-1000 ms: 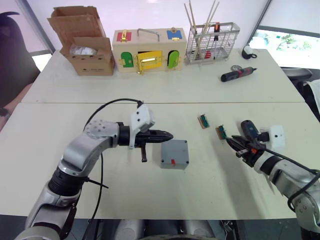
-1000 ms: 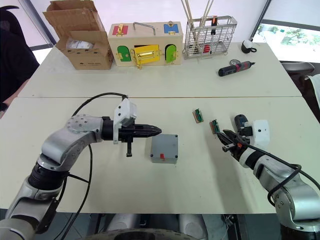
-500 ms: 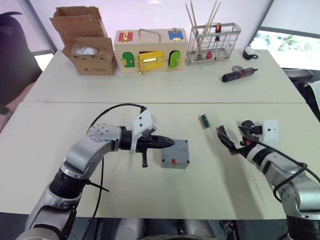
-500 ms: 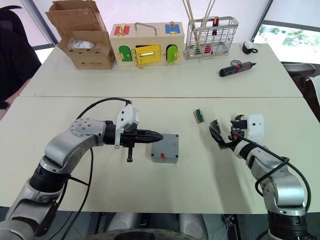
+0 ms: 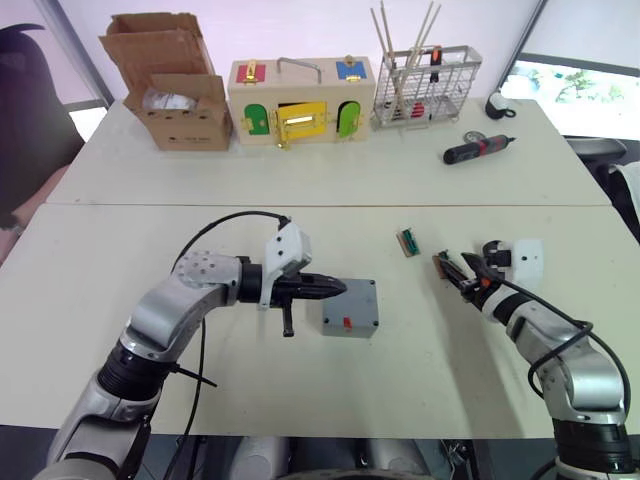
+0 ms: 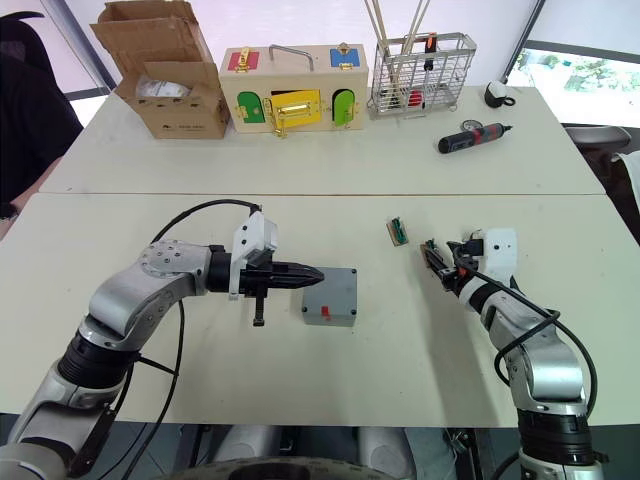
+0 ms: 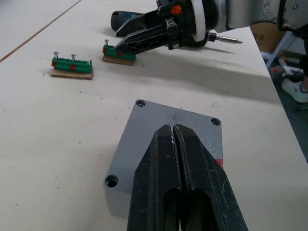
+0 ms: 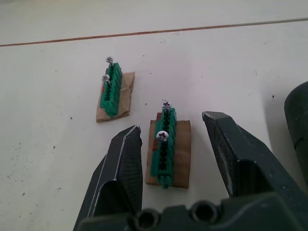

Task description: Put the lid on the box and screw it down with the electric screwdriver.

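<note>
I expect the small screw (image 8: pixel 162 136) to come free and leave the green screw holder behind when I lift the screw, because the screw heads (image 8: pixel 166 104) stand clear above the holder.
The grey box (image 5: pixel 349 323) stands mid-table with its red mark facing me, and the grey lid (image 7: pixel 139 139) lies flat on top of it. My left gripper (image 5: pixel 340 288) is shut and empty, its fingertips (image 7: pixel 174 130) over the lid's left part. My right gripper (image 8: pixel 172 122) is open, with one finger on each side of a green screw holder (image 8: pixel 166 144) on the table. The dark blue electric screwdriver (image 7: pixel 130 19) lies on the table just behind that gripper, its metal bit (image 7: pixel 226 39) sticking out sideways.
A second green screw holder (image 5: pixel 406 241) lies a little left of the first. On the far table stand a cardboard carton (image 5: pixel 170 95), a wooden box with coloured doors (image 5: pixel 298 100) and a wire basket (image 5: pixel 425 85). A black-and-red screwdriver (image 5: pixel 477 149) lies there too.
My right gripper has turned at the wrist and moved forward, up to the green screw holder. My left gripper has edged slightly down towards the lid.
</note>
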